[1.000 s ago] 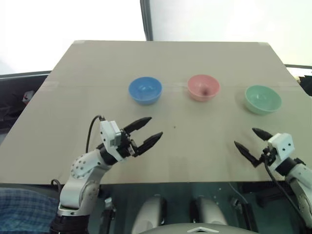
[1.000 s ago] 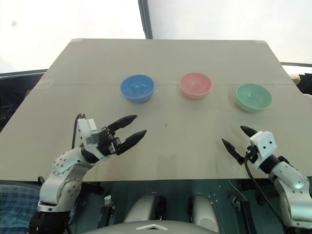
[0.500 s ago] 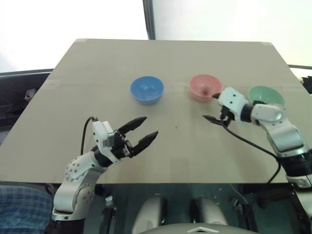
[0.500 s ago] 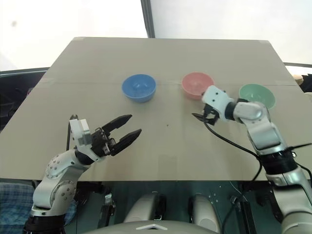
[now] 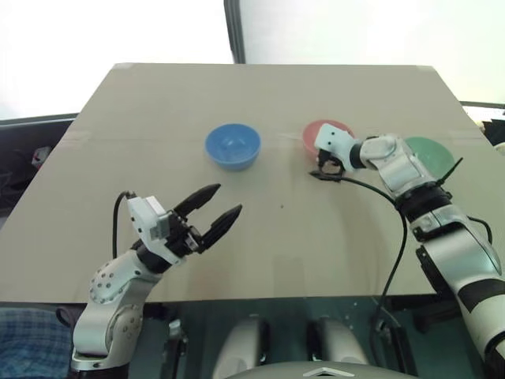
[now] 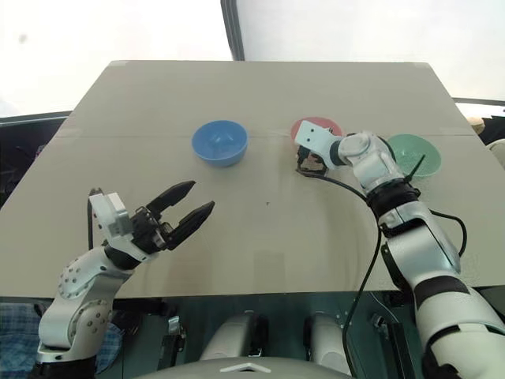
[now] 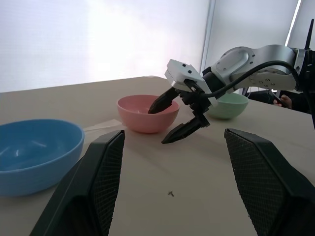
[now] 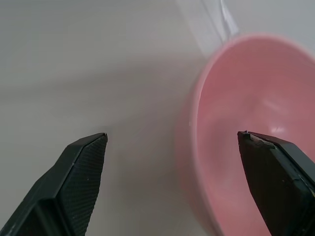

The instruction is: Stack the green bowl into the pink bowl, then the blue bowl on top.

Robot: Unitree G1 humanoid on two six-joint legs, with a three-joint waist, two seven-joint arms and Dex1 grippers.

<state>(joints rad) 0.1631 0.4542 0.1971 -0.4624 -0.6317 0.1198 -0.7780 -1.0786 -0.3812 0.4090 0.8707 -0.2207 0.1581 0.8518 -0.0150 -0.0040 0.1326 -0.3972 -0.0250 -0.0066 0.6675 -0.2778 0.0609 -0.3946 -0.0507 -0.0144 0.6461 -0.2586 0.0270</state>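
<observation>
The rim of the green bowl (image 5: 432, 154) should stay higher than the pink bowl's rim (image 5: 323, 121) when I lower the green bowl in, because both bowls look about the same width.
Three bowls stand in a row across the far half of the table: the blue bowl (image 5: 233, 145) on the left, the pink bowl (image 5: 335, 129) in the middle, the green bowl (image 5: 431, 149) on the right, partly behind my right arm. My right gripper (image 8: 171, 133) is open and straddles the pink bowl's (image 8: 236, 98) near-left rim, one finger over the inside, the other outside over the table. It holds nothing. My left gripper (image 5: 227, 199) hovers open and empty near the front left, well short of the blue bowl (image 7: 34, 152).
The tan tabletop (image 5: 158, 103) has a tape seam running across it at the bowls' line. A black cable (image 5: 398, 237) hangs from my right wrist down over the table's front right. Bare surface lies between the left gripper and the bowls.
My right arm has swung from the table's front right edge forward and leftward to the pink bowl, staying open. The left gripper has drifted slightly to the left, still open.
</observation>
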